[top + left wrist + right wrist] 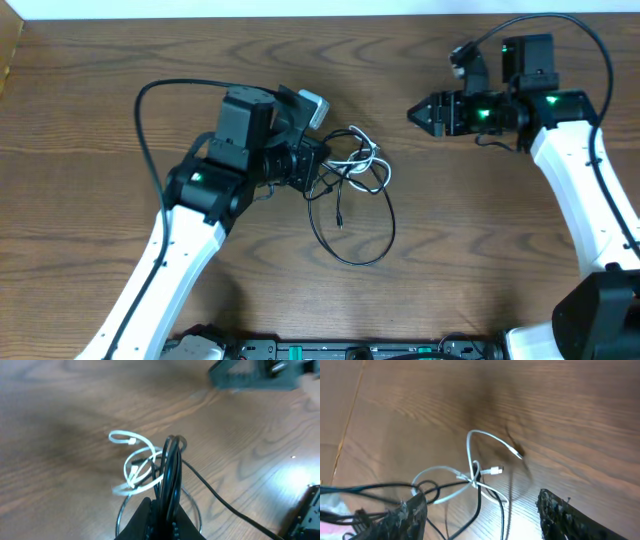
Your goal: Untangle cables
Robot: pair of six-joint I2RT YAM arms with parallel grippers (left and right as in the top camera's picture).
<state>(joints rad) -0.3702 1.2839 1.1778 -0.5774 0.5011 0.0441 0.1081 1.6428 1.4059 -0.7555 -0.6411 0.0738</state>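
My left gripper is holding the black cable, and the white cable loops [351, 167] around it. I should keep the black cable steady while my right gripper pulls the white loops [368, 141] away.
The white cable [366, 154] and the black cable [356, 226] lie knotted together at mid-table. The black one trails in a wide loop toward the front. My left gripper [316, 162] is at the left side of the tangle. In the left wrist view it [167, 512] is shut on several strands of the black cable [170, 467], with the white cable [134, 461] coiled just beyond. My right gripper [418, 113] hovers open and empty to the right of the tangle. Its view shows the white cable [476, 455] and black cable [479, 502] between its spread fingers [482, 516].
The wooden table [480, 250] ends at a pale wall strip along the back. The right gripper shows blurred at the top right of the left wrist view [255, 375]. Thick black arm cables arc over each arm [145, 130].
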